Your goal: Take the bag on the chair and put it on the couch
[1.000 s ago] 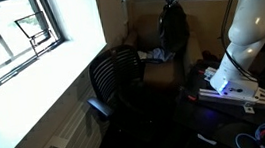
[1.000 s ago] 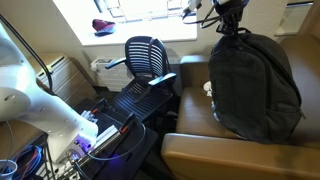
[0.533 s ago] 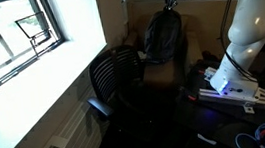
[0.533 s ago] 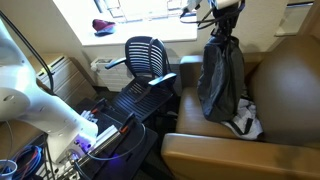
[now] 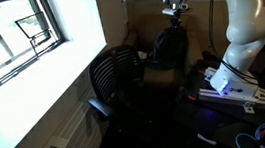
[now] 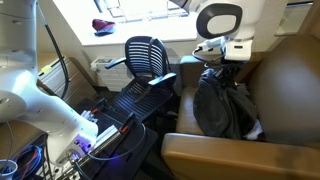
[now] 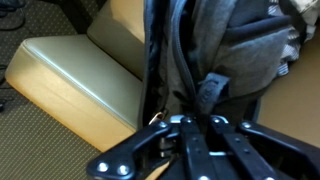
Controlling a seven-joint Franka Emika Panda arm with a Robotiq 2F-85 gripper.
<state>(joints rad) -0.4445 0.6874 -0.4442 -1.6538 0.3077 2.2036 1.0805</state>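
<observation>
The dark backpack is above the couch seat with its top strap in the robot's gripper, so the robot should go on toward the backrest before it lets go of the backpack there.
The dark backpack rests slumped on the seat of the brown couch, against its backrest; it shows in both exterior views. My gripper hangs straight above it and is shut on the bag's top strap. In the wrist view the fingers stand close together at the grey bag, with the couch's tan cushion to the left. The black mesh office chair stands empty beside the couch.
A white cloth item lies on the couch seat beside the bag. The robot's base with electronics and cables stands in front of the couch. A windowsill with a red object runs behind the chair.
The arm has come down and the backpack has dropped from hanging in the air to resting slumped on the couch seat, still held at the top.
</observation>
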